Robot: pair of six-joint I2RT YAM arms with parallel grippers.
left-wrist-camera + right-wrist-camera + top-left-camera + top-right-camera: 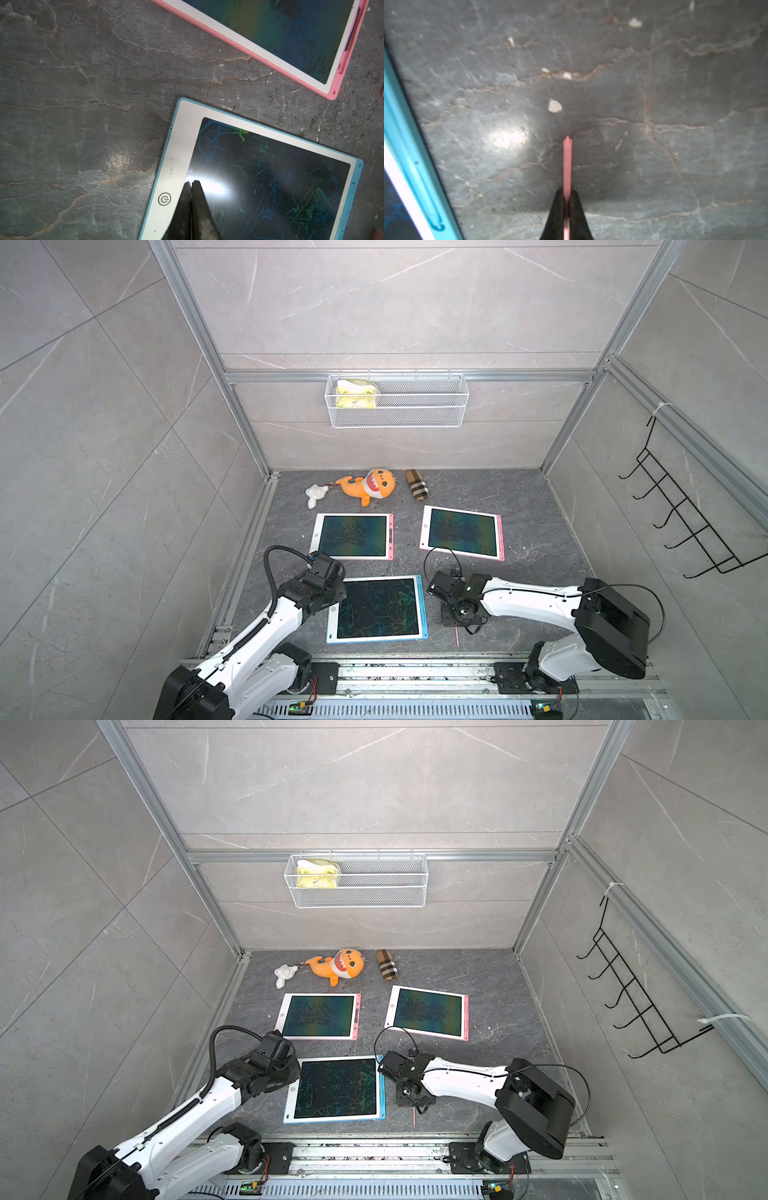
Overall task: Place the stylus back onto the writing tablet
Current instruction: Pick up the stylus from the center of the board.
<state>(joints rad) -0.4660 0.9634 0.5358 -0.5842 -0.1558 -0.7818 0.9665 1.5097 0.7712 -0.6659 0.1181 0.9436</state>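
The stylus's dark slot (pixel 391 535) is in a pink tablet, so my left gripper should leave the blue tablet and brace the pink tablet's opposite edge (pixel 314 536) first.
A thin pink stylus (pixel 567 162) is pinched between the fingers of my right gripper (pixel 567 193), which is shut on it just above the dark stone floor. In both top views its tip (pixel 456 635) (pixel 414 1117) pokes out below the right wrist, right of the blue-framed writing tablet (pixel 382 610) (pixel 338 1090) (pixel 404 145). My left gripper (pixel 191 181) is shut and empty, over that tablet's left border near its round button (pixel 164 199). Two pink-framed tablets (pixel 353 536) (pixel 462 533) lie farther back. The left one has a dark slot (pixel 352 31) in its pink side.
An orange plush shark (pixel 368 486), a small white toy (pixel 316 493) and a plaid pouch (pixel 417 485) lie by the back wall. A wire basket (pixel 397 400) hangs above and a black hook rack (pixel 681 514) is on the right wall. A metal rail (pixel 415 672) runs along the front.
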